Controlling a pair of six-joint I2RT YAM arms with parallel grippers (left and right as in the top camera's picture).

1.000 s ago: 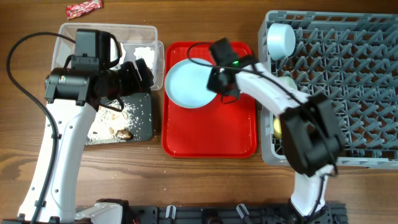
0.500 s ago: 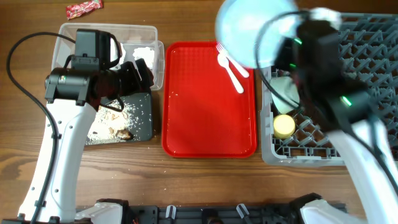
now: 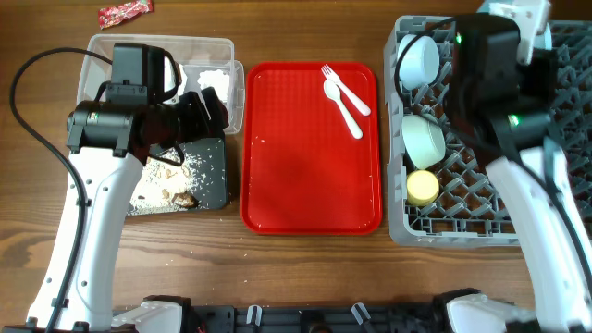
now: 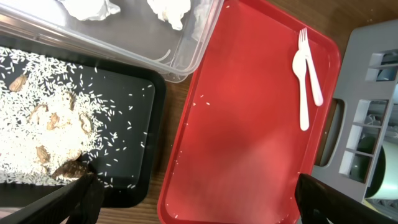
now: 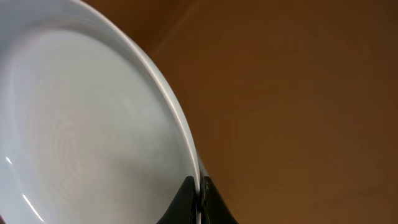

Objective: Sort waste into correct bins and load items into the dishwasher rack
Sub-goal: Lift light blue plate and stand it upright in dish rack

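Observation:
The pale blue plate (image 5: 93, 115) hangs on edge over free slots (image 3: 445, 91) by the bowls. I keep lowering it with my right gripper until it stands in the rack.
My right gripper (image 5: 200, 194) is shut on the rim of the pale blue plate (image 5: 81, 124), held on edge; in the overhead view the right arm (image 3: 495, 65) is over the grey dishwasher rack (image 3: 555, 194) and hides the plate. Two bowls (image 3: 418, 60) (image 3: 424, 137) and the yellow cup (image 3: 423, 188) sit in the rack's left side. A white fork and spoon (image 3: 342, 92) lie on the red serving tray (image 3: 312, 185). My left gripper (image 4: 199, 208) is open and empty above the gap between the black tray (image 4: 134, 168) and the red tray.
The black tray holds rice and brown scraps (image 4: 50, 124). The clear tub (image 3: 157, 46) behind it holds white napkins (image 4: 168, 9). A red foil wrapper (image 3: 125, 12) lies on the table at the far left.
My right gripper lifted the plate off the red tray and carried it right, over the rack, uncovering the fork and spoon. The left arm has not moved.

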